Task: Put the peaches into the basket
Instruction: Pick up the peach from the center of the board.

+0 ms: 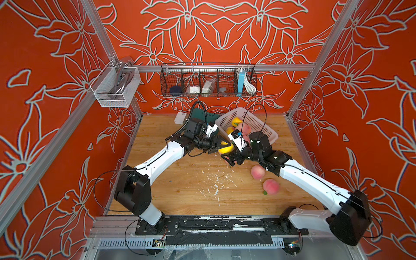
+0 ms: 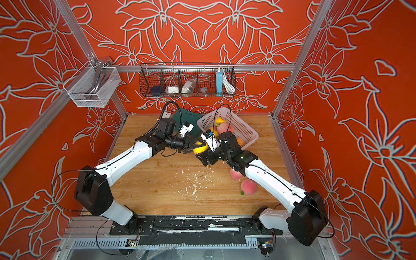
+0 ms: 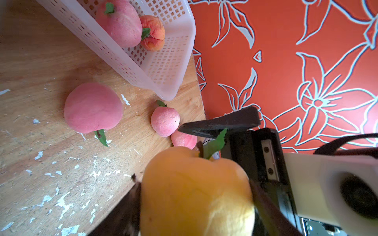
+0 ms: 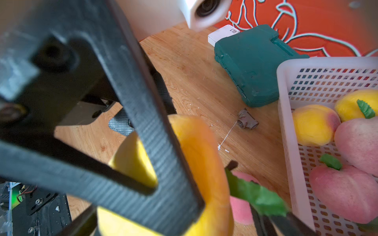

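My right gripper should take the yellow-orange peach and carry it to the basket's empty end, because my left gripper is holding it away from there.
My left gripper is shut on a yellow-orange peach, held just above the table beside the basket. My right gripper stands open right against that peach, one finger reaching past its leaf. The pale perforated basket sits at the back right and holds several peaches, yellow and pink. A pink peach lies under the grippers. Two more pink peaches lie by my right forearm.
A green case and a white box lie to the left of the basket, a small grey pipe fitting beside it. A black wire rack and a white mesh bin hang on the walls. White flecks dot the wooden table.
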You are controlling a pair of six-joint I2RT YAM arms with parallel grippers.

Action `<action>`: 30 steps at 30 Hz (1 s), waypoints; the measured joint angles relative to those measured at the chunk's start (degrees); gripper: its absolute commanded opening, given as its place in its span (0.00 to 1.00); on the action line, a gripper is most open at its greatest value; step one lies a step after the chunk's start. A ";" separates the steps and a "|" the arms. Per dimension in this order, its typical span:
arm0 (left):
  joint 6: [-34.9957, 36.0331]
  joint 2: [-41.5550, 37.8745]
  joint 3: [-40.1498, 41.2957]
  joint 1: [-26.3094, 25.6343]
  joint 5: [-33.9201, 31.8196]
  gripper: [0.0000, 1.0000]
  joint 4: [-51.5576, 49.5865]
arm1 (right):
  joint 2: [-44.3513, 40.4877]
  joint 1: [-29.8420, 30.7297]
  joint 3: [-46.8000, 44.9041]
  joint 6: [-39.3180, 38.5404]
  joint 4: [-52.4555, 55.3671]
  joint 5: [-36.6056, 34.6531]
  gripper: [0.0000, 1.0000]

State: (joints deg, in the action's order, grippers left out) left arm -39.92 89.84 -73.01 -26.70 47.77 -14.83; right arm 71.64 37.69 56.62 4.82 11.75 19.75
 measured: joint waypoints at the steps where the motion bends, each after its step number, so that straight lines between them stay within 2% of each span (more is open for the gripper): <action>1: -0.02 0.00 0.00 0.00 0.17 0.63 0.02 | 0.11 0.07 0.02 0.00 -0.09 0.15 0.94; 5: -0.17 0.00 0.00 0.00 0.79 0.63 0.22 | 0.79 0.26 0.74 0.00 -0.28 0.87 0.89; 10: -0.37 0.00 0.00 0.02 0.90 0.63 0.33 | 1.18 0.37 0.87 -0.15 -0.76 1.73 0.76; 15: -0.48 0.00 -0.04 0.02 0.85 0.64 0.33 | 1.18 0.37 0.90 -0.61 -0.76 1.73 0.70; 24: -0.28 0.00 -0.39 0.02 0.63 0.73 -0.20 | 1.18 0.37 0.90 -0.61 -0.85 1.49 0.70; 30: -0.04 0.00 -0.46 0.55 0.83 0.85 -0.48 | 1.18 0.31 0.90 -0.17 -1.01 0.33 0.70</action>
State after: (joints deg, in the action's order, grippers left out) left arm -39.97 89.84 -73.47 -26.15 48.60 -15.31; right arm 72.82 38.00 57.52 4.64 10.74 20.08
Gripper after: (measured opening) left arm 0.827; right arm 0.750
